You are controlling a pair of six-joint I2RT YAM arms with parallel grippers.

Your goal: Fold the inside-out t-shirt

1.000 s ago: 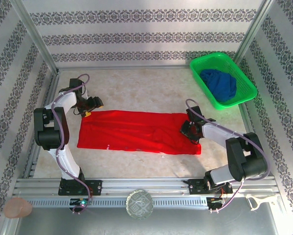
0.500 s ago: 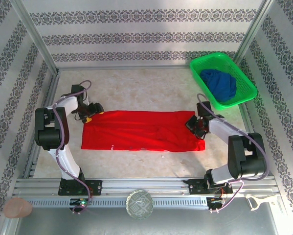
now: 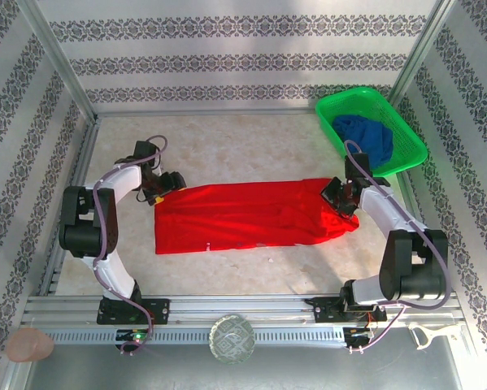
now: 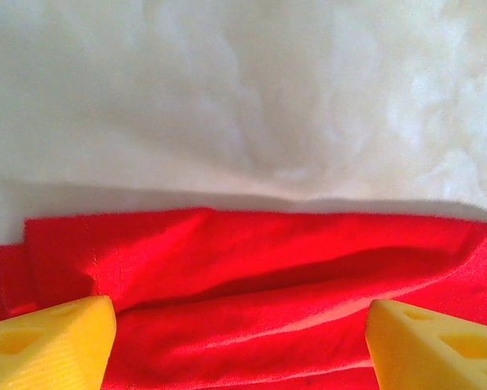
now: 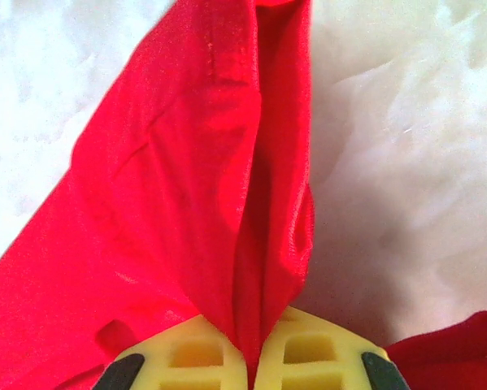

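The t-shirt's end is pinched and its band is flat, so my right gripper keeps folding toward the t-shirt's corner by my left gripper and lets go there.
The inside-out t-shirt lies as a long red folded band across the middle of the table. My right gripper is at its right end, shut on a pinch of the red cloth that rises in a taut ridge from between the yellow pads. My left gripper hovers at the shirt's far left corner, open, its yellow fingertips wide apart over the wrinkled red fabric with nothing gripped between them.
A green basket holding a dark blue garment stands at the back right, just behind the right gripper. Bare pale tabletop lies behind the shirt. The metal rail runs along the near edge.
The right gripper closed on the shirt's right end and dragged it right and towards the back; the whole shirt slid right. The left gripper followed the shirt's left corner rightward, staying open.
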